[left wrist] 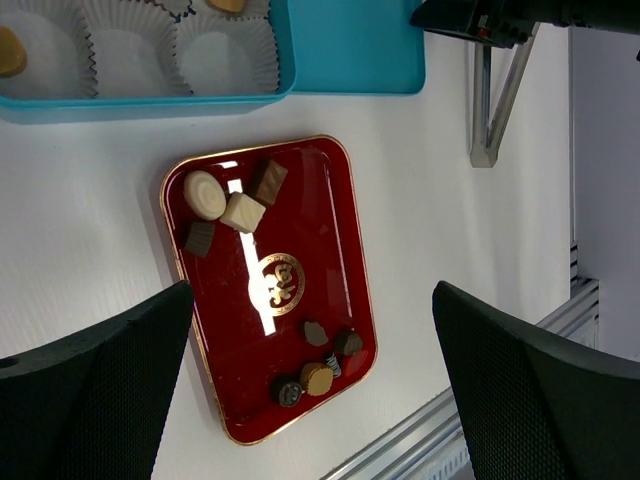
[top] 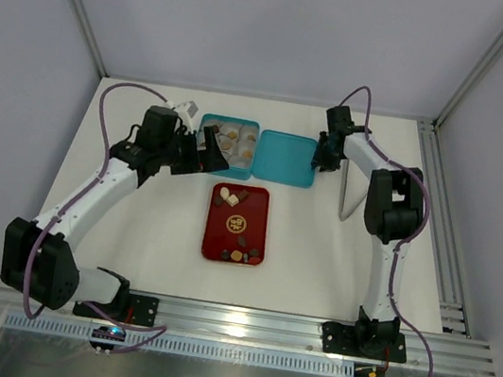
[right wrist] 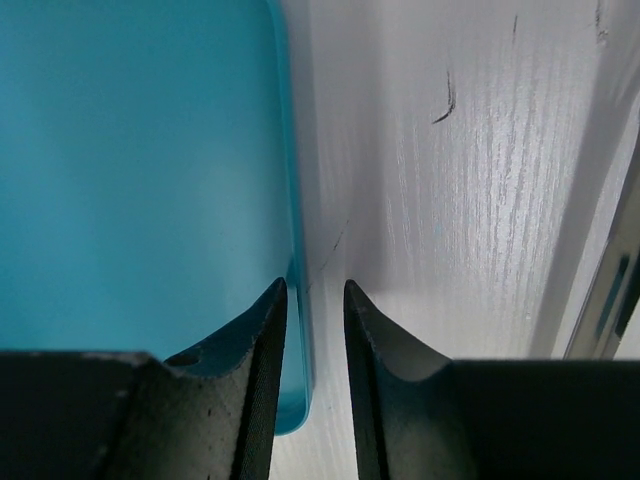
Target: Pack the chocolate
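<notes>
My right gripper is astride the lid's outer rim (top: 313, 177), so my open left gripper goes on toward the rim (top: 257, 155) beside the box and closes once it straddles it.
Several pieces of chocolate (left wrist: 243, 212) lie on a red tray (left wrist: 300, 180), one cluster at its far end and another (left wrist: 316, 378) at its near end. The tray (top: 235, 234) sits mid-table. Behind it stands a teal box (top: 249, 147) of white paper cups (left wrist: 222, 52), a few with sweets in them (top: 228, 137). My left gripper (left wrist: 310, 400) hovers above the tray, open wide and empty; from above it (top: 202, 152) is at the box's near edge. The teal lid (top: 289, 147) lies to the right of the box. My right gripper (right wrist: 315, 300) straddles the lid's right rim (right wrist: 298, 330), jaws narrowly apart, a gap still showing beside the rim.
A pair of metal tongs (top: 356, 191) lies right of the lid, beside the right arm. An aluminium rail (top: 240, 321) runs along the near table edge. White walls and frame posts close in the back and sides.
</notes>
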`<control>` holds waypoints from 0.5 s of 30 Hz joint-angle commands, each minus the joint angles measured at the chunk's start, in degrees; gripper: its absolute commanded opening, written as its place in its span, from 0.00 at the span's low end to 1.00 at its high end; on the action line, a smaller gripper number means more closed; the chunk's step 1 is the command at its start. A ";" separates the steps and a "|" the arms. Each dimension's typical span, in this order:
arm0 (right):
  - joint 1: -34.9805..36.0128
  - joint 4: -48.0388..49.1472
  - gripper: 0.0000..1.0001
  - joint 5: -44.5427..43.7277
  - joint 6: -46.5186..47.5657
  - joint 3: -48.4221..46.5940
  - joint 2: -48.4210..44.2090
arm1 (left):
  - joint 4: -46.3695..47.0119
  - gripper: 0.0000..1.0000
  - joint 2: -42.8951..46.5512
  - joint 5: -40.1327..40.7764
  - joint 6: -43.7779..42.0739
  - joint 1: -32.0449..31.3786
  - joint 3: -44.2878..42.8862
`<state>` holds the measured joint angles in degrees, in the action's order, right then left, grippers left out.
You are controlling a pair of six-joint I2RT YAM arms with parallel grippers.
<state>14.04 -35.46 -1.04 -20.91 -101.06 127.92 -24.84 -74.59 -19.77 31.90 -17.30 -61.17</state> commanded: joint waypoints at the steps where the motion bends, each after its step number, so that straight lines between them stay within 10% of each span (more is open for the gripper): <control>1: 0.28 1.10 0.31 0.34 1.30 -2.04 0.40 | 4.45 1.00 -2.83 -2.03 1.14 -0.98 -3.69; 15: 0.20 0.04 0.04 -0.81 2.36 -3.27 0.41 | 8.14 0.94 -22.59 -4.40 3.52 -5.55 -18.71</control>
<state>14.09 -34.79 -0.82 -19.40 -102.65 129.27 -19.92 -94.35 -22.20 34.59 -21.85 -75.11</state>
